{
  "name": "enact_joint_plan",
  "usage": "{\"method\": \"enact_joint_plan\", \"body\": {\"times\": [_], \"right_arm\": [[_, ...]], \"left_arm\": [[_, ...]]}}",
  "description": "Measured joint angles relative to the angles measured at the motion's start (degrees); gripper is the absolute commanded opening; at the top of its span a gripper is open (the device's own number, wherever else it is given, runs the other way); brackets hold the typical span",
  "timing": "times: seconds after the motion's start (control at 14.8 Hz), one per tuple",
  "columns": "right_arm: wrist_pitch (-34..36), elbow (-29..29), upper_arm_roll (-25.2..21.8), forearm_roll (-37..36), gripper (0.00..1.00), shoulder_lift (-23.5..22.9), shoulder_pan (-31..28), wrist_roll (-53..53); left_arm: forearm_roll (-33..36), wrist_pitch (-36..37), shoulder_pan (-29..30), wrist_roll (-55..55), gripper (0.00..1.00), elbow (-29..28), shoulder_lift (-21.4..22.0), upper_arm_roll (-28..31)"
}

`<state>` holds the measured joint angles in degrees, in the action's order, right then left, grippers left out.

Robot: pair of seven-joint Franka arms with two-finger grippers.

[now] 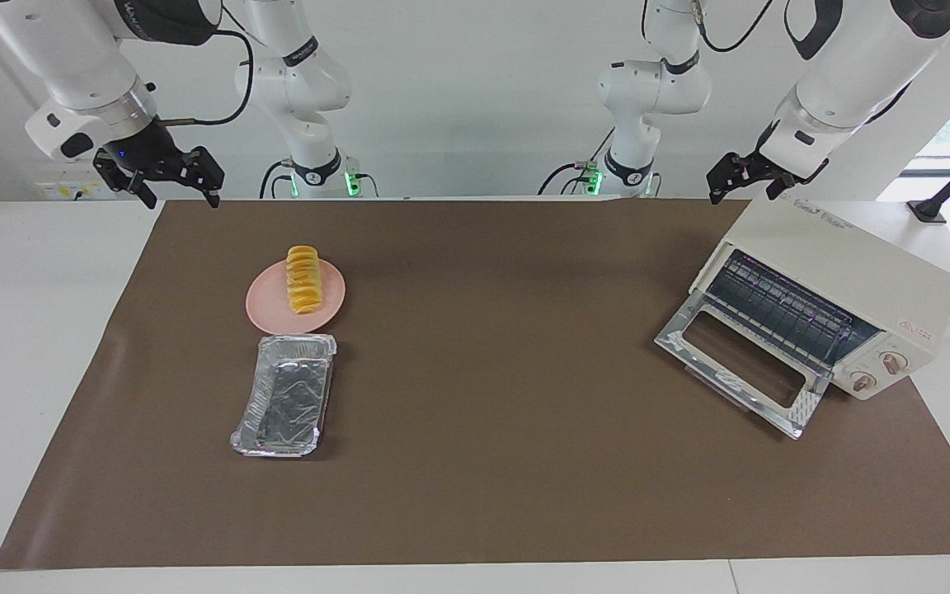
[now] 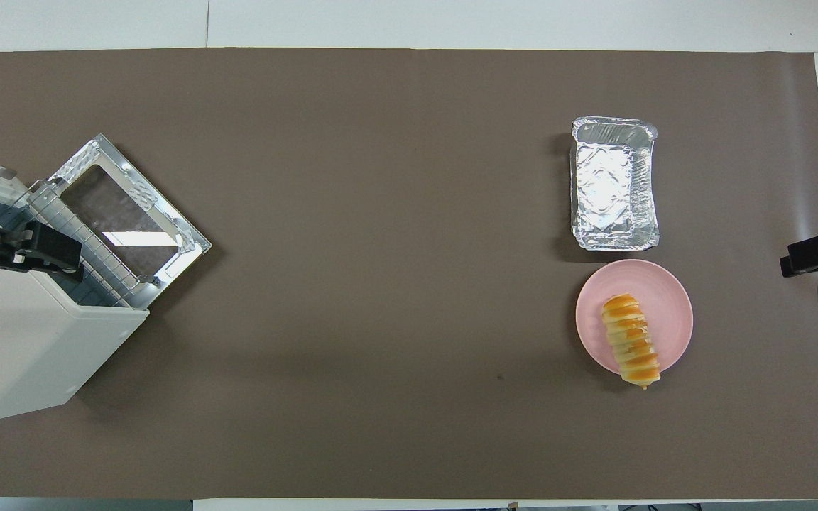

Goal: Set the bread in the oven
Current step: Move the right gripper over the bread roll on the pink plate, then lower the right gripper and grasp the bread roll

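Observation:
My gripper will carry the foil tray by the tray's rim. The tray will hold its shape with the bread inside, because raised sides go all around it.
The bread, a ridged yellow-orange loaf, lies on a round pink plate toward the right arm's end of the table, one end past the rim. The cream-white oven stands at the left arm's end with its glass door dropped open and the wire rack showing. My right gripper hangs open over the table's edge beside the mat, apart from the plate. My left gripper hangs open over the oven's top. Neither holds anything.
A crinkled silver foil tray with nothing in it lies right beside the plate, farther from the robots. A brown mat covers most of the white table. A black stand is at the oven's end.

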<state>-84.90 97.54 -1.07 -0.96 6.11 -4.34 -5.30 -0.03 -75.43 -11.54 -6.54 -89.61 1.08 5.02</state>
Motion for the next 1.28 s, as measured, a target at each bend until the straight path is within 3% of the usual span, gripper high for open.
{"method": "enact_joint_plan", "body": {"times": [0.74,0.94,1.28], "right_arm": [[-1.01,0.98,0.12,0.00,1.00,0.30,0.17,0.00],[-6.11,8.41,1.61,0.01,1.00,2.37,0.86,0.35],[-17.20,23.46,2.80,0.04,1.00,4.52,9.59,7.18]], "left_arm": [[0.00,0.00,0.00,0.00,1.00,0.00,0.00,0.00],[0.00,0.00,0.00,0.00,1.00,0.00,0.00,0.00],[0.00,0.00,0.00,0.00,1.00,0.00,0.00,0.00]]}}
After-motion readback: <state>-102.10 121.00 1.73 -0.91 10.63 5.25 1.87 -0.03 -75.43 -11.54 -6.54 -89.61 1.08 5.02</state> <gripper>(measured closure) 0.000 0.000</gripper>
